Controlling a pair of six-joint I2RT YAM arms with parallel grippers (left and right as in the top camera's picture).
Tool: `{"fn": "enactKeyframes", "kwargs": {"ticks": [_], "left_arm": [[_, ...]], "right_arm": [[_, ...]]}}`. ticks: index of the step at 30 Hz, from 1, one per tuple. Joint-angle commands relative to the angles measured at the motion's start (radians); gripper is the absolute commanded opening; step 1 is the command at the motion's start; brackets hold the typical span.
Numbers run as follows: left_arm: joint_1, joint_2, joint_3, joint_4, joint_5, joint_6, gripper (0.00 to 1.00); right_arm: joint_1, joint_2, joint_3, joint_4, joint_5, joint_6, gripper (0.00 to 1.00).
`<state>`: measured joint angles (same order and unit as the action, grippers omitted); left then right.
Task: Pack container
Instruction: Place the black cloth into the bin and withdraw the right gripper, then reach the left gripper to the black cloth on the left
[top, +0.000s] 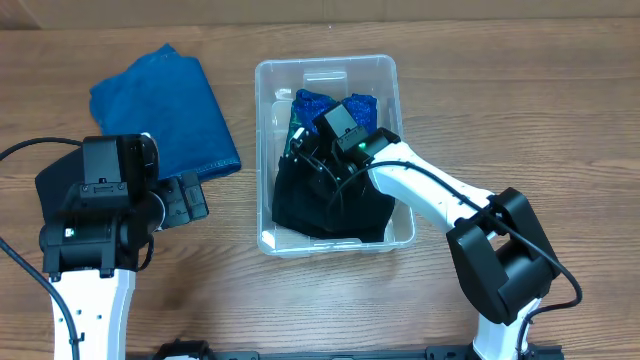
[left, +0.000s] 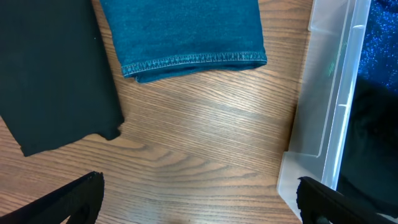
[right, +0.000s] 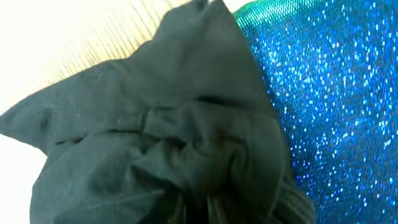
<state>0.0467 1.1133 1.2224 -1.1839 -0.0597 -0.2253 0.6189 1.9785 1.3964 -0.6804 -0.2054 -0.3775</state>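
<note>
The blue denim cloth (top: 168, 112) will hang from my left gripper as one long panel when I lift, because it lies folded with its hems together (left: 194, 63).
The clear container (top: 392, 80) stands at the table's middle and holds a black garment (top: 330, 205) and a sparkly blue fabric (top: 312, 103). My right gripper (top: 303, 163) reaches down inside the container. In the right wrist view its fingers (right: 199, 211) are shut on bunched black garment (right: 155, 143), with the sparkly blue fabric (right: 336, 93) beside it. My left gripper (top: 187, 200) is open and empty over bare wood, left of the container. In the left wrist view its jaws (left: 205, 205) are spread wide, with the container wall (left: 329, 93) at the right.
A folded blue denim cloth (top: 165, 105) lies at the back left, and it also shows in the left wrist view (left: 186, 31). A black cloth (top: 55, 185) lies on the table under the left arm and shows in the left wrist view (left: 50, 74).
</note>
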Motion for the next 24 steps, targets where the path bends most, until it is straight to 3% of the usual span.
{"fn": "enactKeyframes", "kwargs": {"ticks": [1, 4, 5, 7, 8, 9, 13, 15, 20, 24], "left_arm": [[0.005, 0.0, 0.024, -0.004, 0.008, 0.019, 1.0], [0.005, -0.001, 0.024, -0.01, 0.008, 0.019, 1.0], [0.005, -0.001, 0.024, -0.014, 0.008, 0.019, 1.0], [0.006, -0.001, 0.024, -0.016, 0.004, 0.019, 1.0], [0.006, -0.001, 0.024, -0.014, 0.003, 0.019, 1.0], [0.01, -0.001, 0.024, -0.011, -0.002, 0.006, 1.0], [0.122, -0.001, 0.024, -0.002, -0.002, -0.048, 1.0], [0.283, 0.0, 0.024, 0.026, 0.036, -0.075, 1.0], [0.76, 0.07, 0.024, 0.138, 0.288, -0.126, 1.0], [0.904, 0.257, 0.024, 0.215, 0.289, -0.198, 1.0]], "right_arm": [[0.005, 0.022, 0.002, -0.065, 0.115, 0.098, 0.12], [0.003, -0.133, 0.074, -0.106, 0.134, 0.102, 0.22], [0.003, -0.193, 0.094, -0.108, 0.134, 0.102, 0.35], [-0.001, -0.321, 0.126, -0.107, 0.135, 0.102, 0.48], [-0.011, -0.386, 0.135, -0.106, 0.134, 0.103, 0.7], [-0.027, -0.449, 0.137, -0.103, 0.134, 0.124, 1.0], [-0.152, -0.62, 0.137, -0.191, 0.092, 0.229, 1.0], [-0.241, -0.657, 0.137, -0.299, 0.052, 0.236, 1.0], [-0.341, -0.643, 0.115, -0.444, 0.047, 0.295, 1.0], [-0.346, -0.643, 0.1, -0.445, 0.046, 0.307, 1.0]]}}
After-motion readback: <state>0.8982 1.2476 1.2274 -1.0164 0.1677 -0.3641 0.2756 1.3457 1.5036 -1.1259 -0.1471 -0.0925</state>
